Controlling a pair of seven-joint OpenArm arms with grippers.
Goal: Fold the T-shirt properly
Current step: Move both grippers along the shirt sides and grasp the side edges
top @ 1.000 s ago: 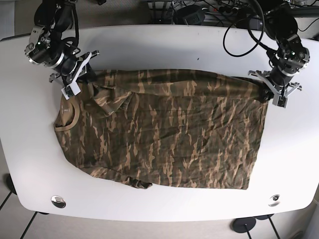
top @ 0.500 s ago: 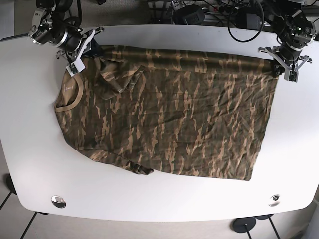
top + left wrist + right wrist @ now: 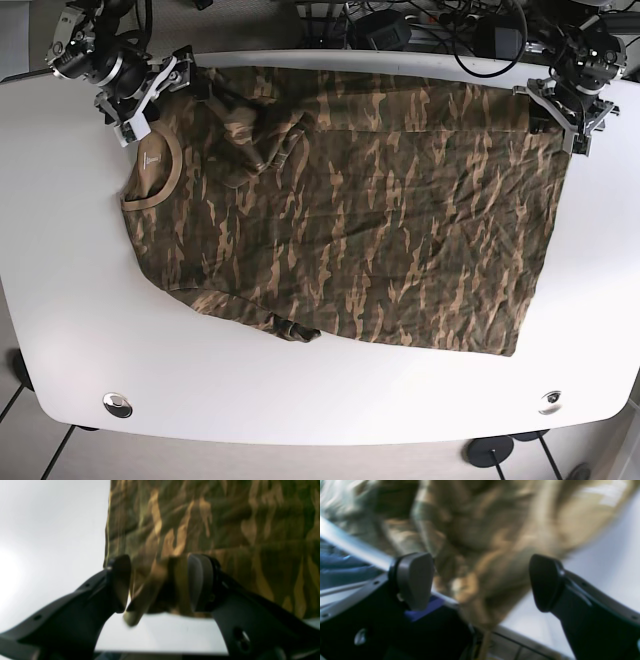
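The sleeve's loose end is bunched up at the T-shirt's far edge, so I expect the sleeve to swing out and open up when I lift and swing the T-shirt.
A camouflage T-shirt lies spread on the white table, its tan collar at the right and its near edge along the table's near edge. My left gripper is at the shirt's near left corner. In the left wrist view its jaws stand part open with a bunch of shirt loose between them. My right gripper is at the near right shoulder. In the blurred right wrist view its jaws stand wide apart around the shirt cloth.
A sleeve lies crumpled at the shirt's far edge, and cloth is folded over by the near right shoulder. Cables and gear sit beyond the table's near edge. Two metal fittings sit by the table's far corners.
Both grippers have pulled the shirt's near edge toward the table's near edge, stretching it flatter. Their jaws now stand apart around the cloth.
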